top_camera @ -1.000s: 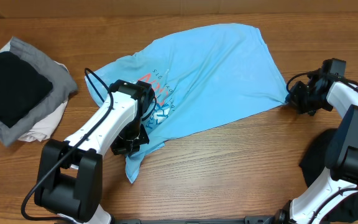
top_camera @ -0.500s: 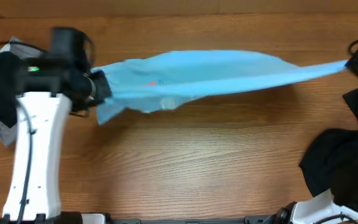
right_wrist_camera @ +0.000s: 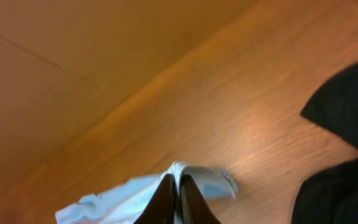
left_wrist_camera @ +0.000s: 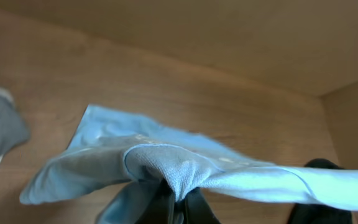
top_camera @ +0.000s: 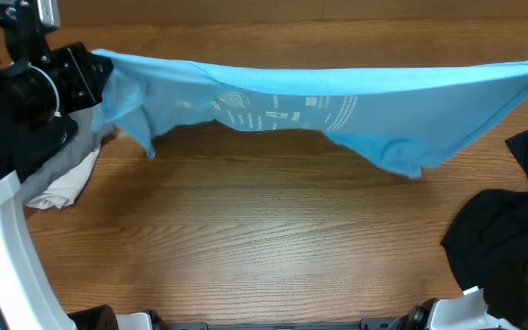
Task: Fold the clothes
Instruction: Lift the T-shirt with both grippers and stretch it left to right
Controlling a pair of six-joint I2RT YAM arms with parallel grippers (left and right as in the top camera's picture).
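Next, I move the sky-blue T-shirt sagging from my grippers by swinging its lower edge (top_camera: 394,163) toward the brown wall (top_camera: 273,10), then pulling back to lay it flat before folding.
The sky-blue T-shirt (top_camera: 337,101) with white lettering hangs stretched across the table between both arms, sagging lower at its right part. My left gripper (top_camera: 94,73) is shut on its left end at the far left; in the left wrist view (left_wrist_camera: 178,202) the blue cloth (left_wrist_camera: 166,168) bunches between the dark fingers. My right gripper is outside the overhead view past the right edge; in the right wrist view (right_wrist_camera: 178,190) it is shut on a thin fold of the blue T-shirt (right_wrist_camera: 194,177).
A pile of black, grey and white garments (top_camera: 58,174) lies at the left, partly behind my left arm. A black garment (top_camera: 502,229) lies at the right front, also in the right wrist view (right_wrist_camera: 347,143). A brown wall (top_camera: 273,11) runs along the back.
Both arms have lifted the T-shirt off the table and pulled it apart. It now hangs higher and wider, the lettering turned toward the camera. The left gripper moved further left and up.
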